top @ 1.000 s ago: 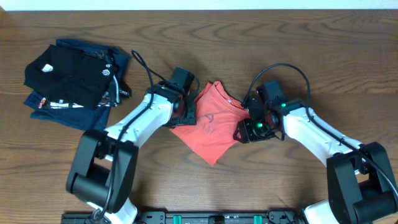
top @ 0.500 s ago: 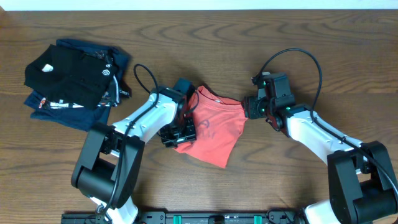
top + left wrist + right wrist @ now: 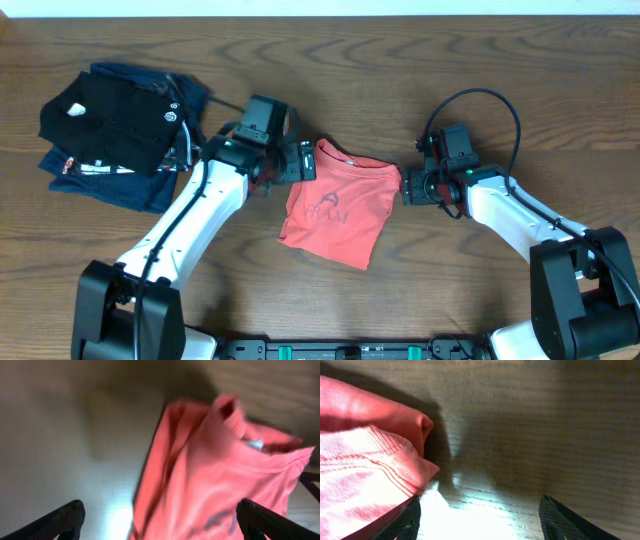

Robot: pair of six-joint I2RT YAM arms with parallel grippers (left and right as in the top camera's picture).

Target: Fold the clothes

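Observation:
My left gripper should keep going, because the coral T-shirt is folded and its upper corner is free beside the gripper's spread fingers. It should move on toward that corner and close on its layers.
The coral T-shirt lies folded into a rough rectangle on the wooden table, its grey-white print facing up and the collar at the top. My left gripper is open just off the shirt's upper left corner; its wrist view shows the shirt between the spread fingers, with nothing held. My right gripper is open at the shirt's upper right edge; its wrist view shows the shirt's collar by the left finger and bare table between the fingers.
A folded black garment with a white logo lies on a folded navy garment at the table's far left. The table's far edge runs along the top of the overhead view.
Both grippers have let go of the shirt and drawn back to its upper corners. The shirt now lies flatter and squarer than a second ago.

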